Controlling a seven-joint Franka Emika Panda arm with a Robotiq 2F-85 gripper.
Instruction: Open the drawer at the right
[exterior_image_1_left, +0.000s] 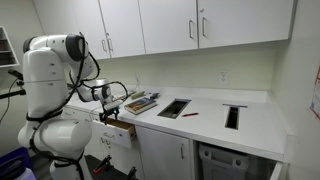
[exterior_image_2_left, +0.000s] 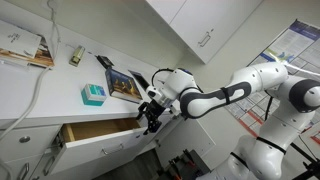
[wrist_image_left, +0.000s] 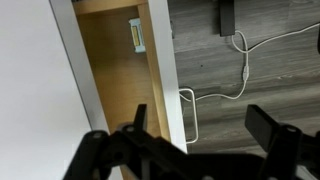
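Observation:
I expect the drawer (exterior_image_1_left: 121, 127) to slide straight out much farther when I pull its front, because the tan wood bottom (wrist_image_left: 112, 75) still goes back under the white counter.
The drawer (exterior_image_2_left: 100, 130) stands pulled out under the white counter, showing its tan wood bottom and flat white front; it also shows in an exterior view (exterior_image_1_left: 120, 129). In the wrist view the drawer (wrist_image_left: 118, 70) runs up the frame, with its white front on the right and the silver bar handle (wrist_image_left: 188, 108) sticking out over the floor. My gripper (wrist_image_left: 203, 125) is open and straddles the front: one finger is over the wood inside, the other outside past the handle. In both exterior views the gripper (exterior_image_2_left: 152, 116) (exterior_image_1_left: 112, 108) is at the drawer's front end.
A teal box (exterior_image_2_left: 93, 93) and a book (exterior_image_2_left: 125, 82) lie on the counter above the drawer. The counter has two dark cut-outs (exterior_image_1_left: 173, 108) (exterior_image_1_left: 232, 116) and a red pen (exterior_image_1_left: 189, 114). White cables (wrist_image_left: 240, 60) lie on the grey floor. A small metal fitting is fixed inside the drawer, which is empty.

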